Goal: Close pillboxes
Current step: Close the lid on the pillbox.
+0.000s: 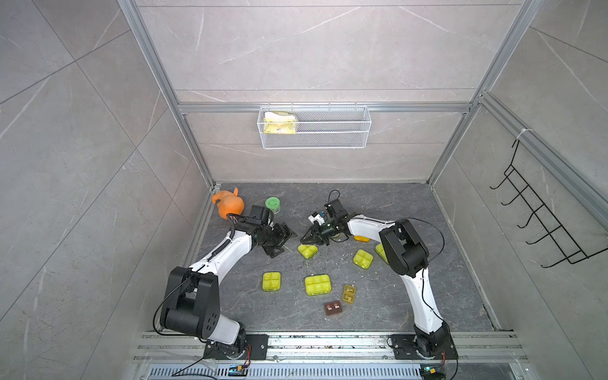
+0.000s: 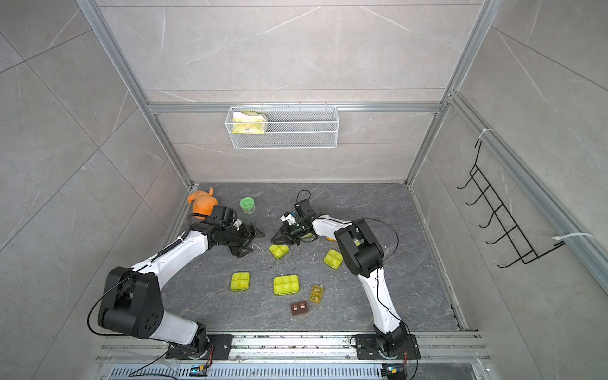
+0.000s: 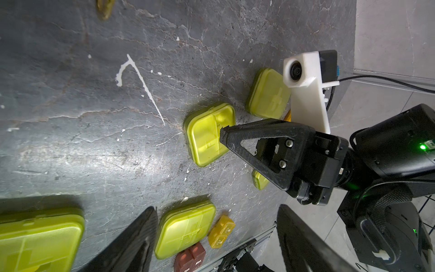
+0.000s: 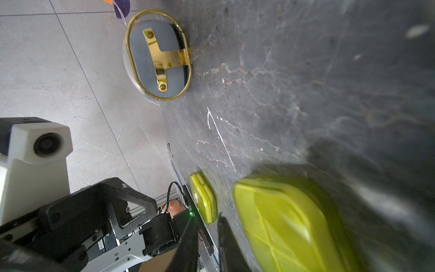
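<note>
The closed fingers of the robot's right gripper touch only the far pillbox's lid, so next the gripper opens them and grips the pillbox by its side, lid against bottom.
Several yellow-green pillboxes lie on the dark stone floor, lids down. My right gripper points down at the far one. Seen from the left wrist, the right gripper rests its tip on that pillbox's lid. The right wrist view shows the same gripper with jaws almost together and nothing between them, beside that pillbox. My left gripper hangs open just left of it, holding nothing. A tiny amber pillbox and a brown one sit nearer the front.
A green-lidded jar and an orange toy stand at the back left. A gold-rimmed grey oval object lies beyond the right gripper. An orange-lidded box sits by the right forearm. A wire basket hangs on the back wall.
</note>
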`<move>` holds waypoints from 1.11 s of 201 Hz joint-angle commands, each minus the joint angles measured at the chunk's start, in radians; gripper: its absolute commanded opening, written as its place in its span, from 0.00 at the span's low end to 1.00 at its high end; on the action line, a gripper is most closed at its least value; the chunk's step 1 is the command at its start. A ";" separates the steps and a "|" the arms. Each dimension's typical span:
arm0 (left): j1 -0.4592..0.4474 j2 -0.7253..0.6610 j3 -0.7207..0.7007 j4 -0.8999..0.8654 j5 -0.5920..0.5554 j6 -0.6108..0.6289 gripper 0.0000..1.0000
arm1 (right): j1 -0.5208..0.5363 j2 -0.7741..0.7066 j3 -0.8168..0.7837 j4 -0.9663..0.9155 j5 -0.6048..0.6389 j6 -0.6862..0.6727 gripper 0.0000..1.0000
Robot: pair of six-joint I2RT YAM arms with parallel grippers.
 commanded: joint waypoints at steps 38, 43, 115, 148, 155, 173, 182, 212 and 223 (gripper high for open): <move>0.029 -0.067 -0.028 -0.021 0.023 0.040 0.81 | 0.015 0.041 0.023 -0.024 0.019 -0.001 0.16; 0.030 -0.069 -0.028 -0.023 0.023 0.041 0.81 | 0.015 0.042 0.024 -0.023 0.020 -0.001 0.16; 0.045 -0.086 -0.035 -0.043 0.027 0.050 0.81 | 0.017 0.057 -0.016 0.004 0.026 -0.002 0.14; 0.048 -0.092 -0.035 -0.050 0.026 0.053 0.81 | 0.014 0.062 -0.063 0.046 0.026 0.006 0.14; 0.047 -0.094 -0.036 -0.052 0.024 0.053 0.81 | 0.013 0.065 -0.074 0.057 0.026 0.009 0.13; 0.048 -0.095 -0.035 -0.056 0.024 0.055 0.81 | 0.009 0.068 -0.103 0.089 0.025 0.020 0.14; 0.049 -0.095 -0.035 -0.059 0.025 0.056 0.81 | 0.008 0.070 -0.117 0.105 0.025 0.026 0.13; 0.051 -0.098 -0.031 -0.066 0.025 0.061 0.81 | 0.007 0.065 -0.136 0.139 0.019 0.041 0.13; 0.051 -0.098 -0.029 -0.064 0.028 0.061 0.81 | 0.006 0.052 -0.136 0.153 0.011 0.042 0.14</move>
